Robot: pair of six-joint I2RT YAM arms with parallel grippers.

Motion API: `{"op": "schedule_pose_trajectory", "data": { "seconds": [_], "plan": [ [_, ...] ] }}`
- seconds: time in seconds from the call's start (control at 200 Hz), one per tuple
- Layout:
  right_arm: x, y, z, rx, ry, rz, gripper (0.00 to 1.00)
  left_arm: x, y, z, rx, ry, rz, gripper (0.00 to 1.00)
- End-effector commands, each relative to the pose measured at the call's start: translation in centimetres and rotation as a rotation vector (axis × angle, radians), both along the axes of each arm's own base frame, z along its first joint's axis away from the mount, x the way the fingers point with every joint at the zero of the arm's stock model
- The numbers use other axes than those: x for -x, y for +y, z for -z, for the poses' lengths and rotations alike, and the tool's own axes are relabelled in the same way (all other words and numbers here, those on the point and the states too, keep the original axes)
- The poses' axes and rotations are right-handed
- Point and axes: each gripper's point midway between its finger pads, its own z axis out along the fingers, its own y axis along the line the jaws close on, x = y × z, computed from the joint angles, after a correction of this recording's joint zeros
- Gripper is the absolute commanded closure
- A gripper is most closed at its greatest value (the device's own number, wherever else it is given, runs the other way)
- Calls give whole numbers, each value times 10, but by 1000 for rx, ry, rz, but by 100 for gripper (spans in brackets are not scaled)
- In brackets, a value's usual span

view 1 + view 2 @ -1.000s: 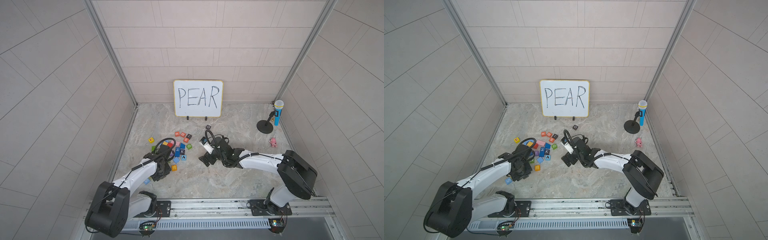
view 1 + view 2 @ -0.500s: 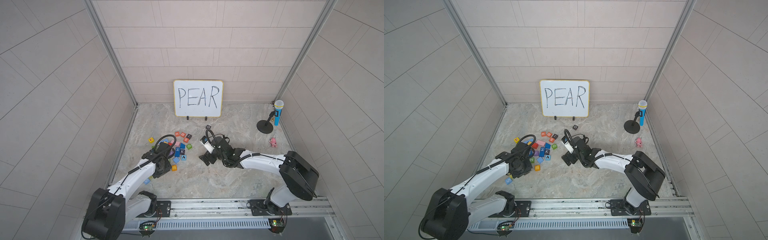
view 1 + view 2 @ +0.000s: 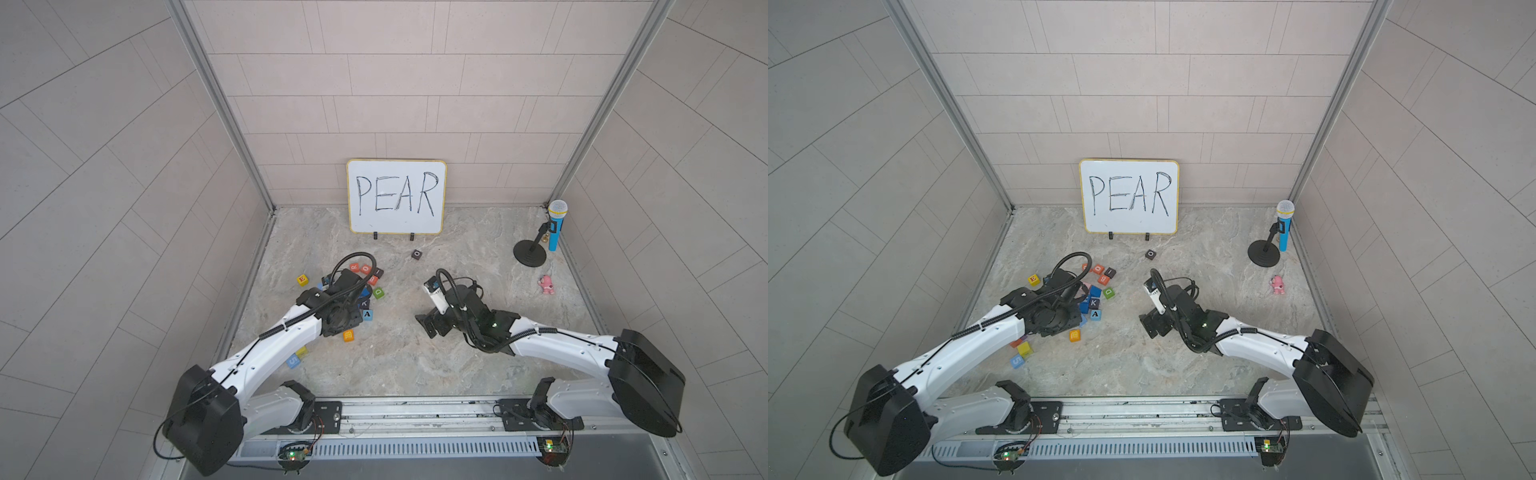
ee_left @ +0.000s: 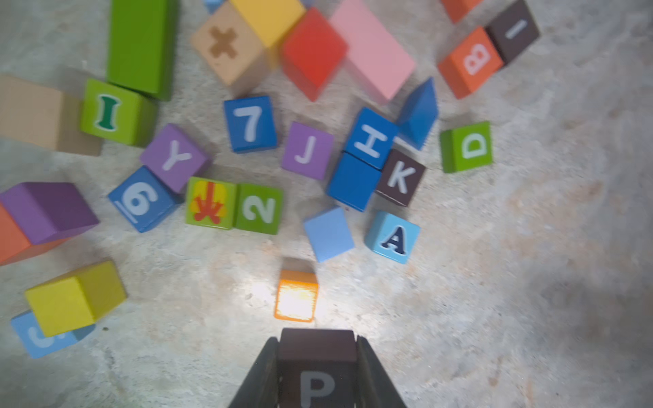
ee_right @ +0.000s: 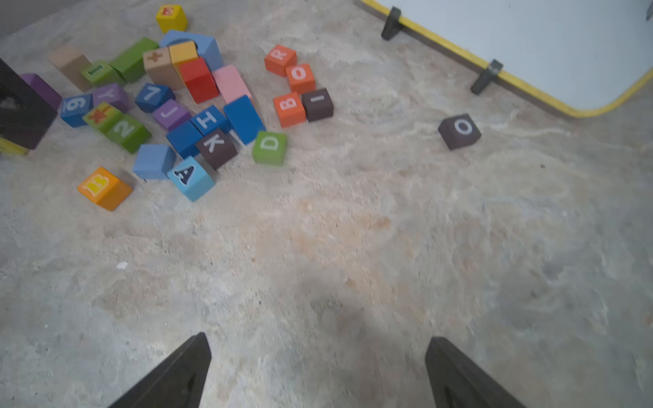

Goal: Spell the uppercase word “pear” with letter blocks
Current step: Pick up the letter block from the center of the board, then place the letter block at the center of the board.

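Observation:
My left gripper should keep going to the open middle (image 3: 411, 332) of the table and let go of the P block there, as that space is clear of other blocks and the P block's letter (image 4: 317, 387) faces up.
The black P block (image 4: 316, 367) sits between the fingers of my left gripper (image 4: 317, 341), which is shut on it. In both top views the left wrist hides that gripper and the P block. Just beyond the P block, at the near edge of the pile, lies the light blue A block (image 4: 393, 237) (image 3: 367, 314). The yellow E block (image 3: 302, 279) (image 5: 171, 17) stands alone at the pile's far left. At the pile's back is the orange-red R block (image 5: 280, 59) (image 3: 354, 267). My right gripper (image 5: 318, 349) (image 3: 428, 324) is open over bare floor to the right of the pile.
An orange block (image 4: 296, 296) lies right in front of the held P block. Several other coloured cubes crowd the pile, among them a K block (image 4: 401, 177). A lone black O block (image 3: 417, 254) lies near the whiteboard (image 3: 397, 197). At the right wall stand a microphone (image 3: 556, 226) and a pink toy (image 3: 547, 284).
My left wrist has moved a little toward the back and to the right, over the pile's near edge, still shut. The right arm has moved a little to the right.

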Motion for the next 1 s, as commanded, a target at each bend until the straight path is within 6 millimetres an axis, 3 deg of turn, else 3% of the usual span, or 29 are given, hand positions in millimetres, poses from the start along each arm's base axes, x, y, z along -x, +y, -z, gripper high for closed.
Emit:
{"op": "schedule_pose_trajectory", "data": {
  "seconds": [0.0,0.185,0.45,0.64,0.996],
  "plan": [
    [9,-27,12,-6,33,120,0,-4,-21,-2,-15,-2,29,100],
    [16,-64,14,1,-3,246,0,-11,-68,4,-12,-12,116,100],
    [21,-110,11,-27,-79,408,0,-9,-133,29,-13,22,208,100],
    [23,-121,9,-66,-89,441,0,-8,-169,40,6,13,259,100],
    [23,-129,7,-111,-90,472,0,-6,-196,57,-14,36,336,100]
  ]
}}
